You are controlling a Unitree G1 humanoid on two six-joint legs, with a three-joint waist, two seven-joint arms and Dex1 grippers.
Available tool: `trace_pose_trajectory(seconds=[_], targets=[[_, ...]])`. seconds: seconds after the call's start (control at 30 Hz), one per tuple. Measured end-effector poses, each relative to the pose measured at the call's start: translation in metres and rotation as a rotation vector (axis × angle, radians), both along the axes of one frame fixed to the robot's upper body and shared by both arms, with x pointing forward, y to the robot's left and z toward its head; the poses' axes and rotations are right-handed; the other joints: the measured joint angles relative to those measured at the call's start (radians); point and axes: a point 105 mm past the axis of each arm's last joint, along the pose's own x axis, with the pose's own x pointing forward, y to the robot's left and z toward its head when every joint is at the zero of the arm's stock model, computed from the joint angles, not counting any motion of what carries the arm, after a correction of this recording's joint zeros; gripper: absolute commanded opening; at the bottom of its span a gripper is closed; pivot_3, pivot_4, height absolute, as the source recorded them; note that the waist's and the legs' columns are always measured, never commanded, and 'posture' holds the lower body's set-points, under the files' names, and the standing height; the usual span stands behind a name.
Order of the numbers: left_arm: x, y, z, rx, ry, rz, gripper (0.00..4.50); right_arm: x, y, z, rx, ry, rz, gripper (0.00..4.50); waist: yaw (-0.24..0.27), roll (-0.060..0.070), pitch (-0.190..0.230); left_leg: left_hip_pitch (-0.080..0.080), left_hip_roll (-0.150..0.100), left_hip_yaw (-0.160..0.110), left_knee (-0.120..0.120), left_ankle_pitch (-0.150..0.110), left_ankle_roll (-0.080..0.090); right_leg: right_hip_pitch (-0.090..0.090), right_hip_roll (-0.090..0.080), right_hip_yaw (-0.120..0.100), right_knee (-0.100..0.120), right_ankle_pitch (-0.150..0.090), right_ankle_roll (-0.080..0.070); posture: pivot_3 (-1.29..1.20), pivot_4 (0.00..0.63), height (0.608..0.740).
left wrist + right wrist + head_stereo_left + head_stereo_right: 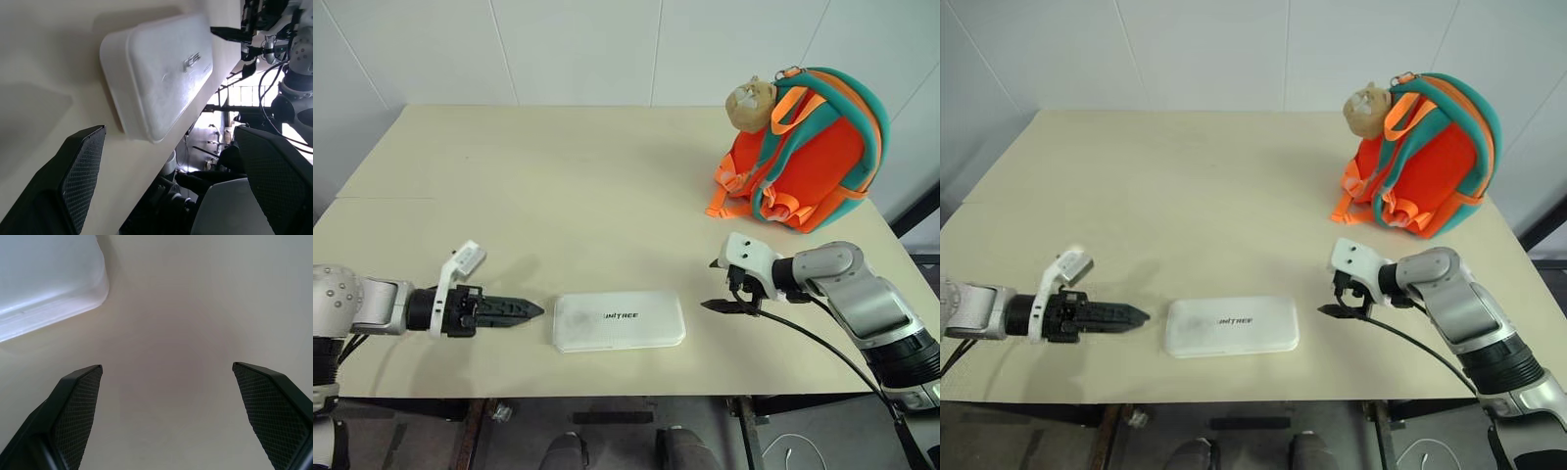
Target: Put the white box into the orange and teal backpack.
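Observation:
The left gripper's open fingers line up with the white box's thickness, so the robot should keep moving it toward its nearest end until they straddle that end, then close them.
The white box lies flat on the cream table near its front edge, lettering up. My left gripper hovers just off the box's left end, pointing at it, open with nothing between its fingers; the left wrist view shows the box ahead. My right gripper is a short way off the box's right end, also open and empty, with a corner of the box in the right wrist view. The orange and teal backpack stands at the far right of the table, a tan plush head on its top.
The table's front edge runs close below the box and both grippers. A white wall rises behind the table. A black cable trails from my right arm past the table's front right corner.

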Motion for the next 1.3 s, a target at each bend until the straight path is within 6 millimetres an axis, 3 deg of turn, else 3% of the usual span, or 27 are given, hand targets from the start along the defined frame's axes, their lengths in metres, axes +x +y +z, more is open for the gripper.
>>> trace_pose_trajectory(seconds=[0.2,0.73,1.03,1.17,1.3], targets=[[0.005,-0.008,-0.008,-0.02,0.066,-0.005,4.47,0.0,0.007,-0.002,0.02,-0.005,-0.001,4.5,0.002,0.0,0.0,0.0,0.0,0.0,0.0,0.0,0.0,0.0,0.0,0.0,0.0,0.0,0.0,0.0,0.15,0.74],[0.019,-0.046,-0.021,-0.108,0.048,-0.015,4.47,-0.002,0.013,-0.006,0.039,0.003,0.003,4.5,0.002,0.0,0.0,0.0,-0.001,-0.001,0.002,0.001,-0.001,0.0,0.0,0.0,0.001,0.0,0.0,0.0,0.15,0.74],[0.033,-0.045,-0.02,-0.113,-0.01,0.072,4.47,-0.002,0.013,-0.007,0.038,0.007,-0.001,4.5,0.001,0.0,0.0,0.0,-0.001,-0.001,0.002,0.002,-0.004,0.001,0.0,-0.001,0.001,0.0,0.0,0.0,0.15,0.74],[0.036,-0.043,-0.022,-0.093,-0.014,0.093,3.66,-0.002,0.013,-0.007,0.038,0.007,-0.001,4.5,0.001,0.0,0.0,0.0,-0.001,-0.001,0.002,0.003,-0.004,0.001,0.0,-0.001,0.001,0.0,0.001,0.0,0.15,0.74],[0.037,-0.044,-0.027,-0.079,-0.006,0.095,2.42,-0.002,0.013,-0.007,0.037,0.007,0.001,4.5,0.002,0.0,0.0,0.0,-0.001,-0.001,0.002,0.003,-0.005,0.001,0.0,-0.001,0.001,0.0,0.001,0.0,0.15,0.74]])
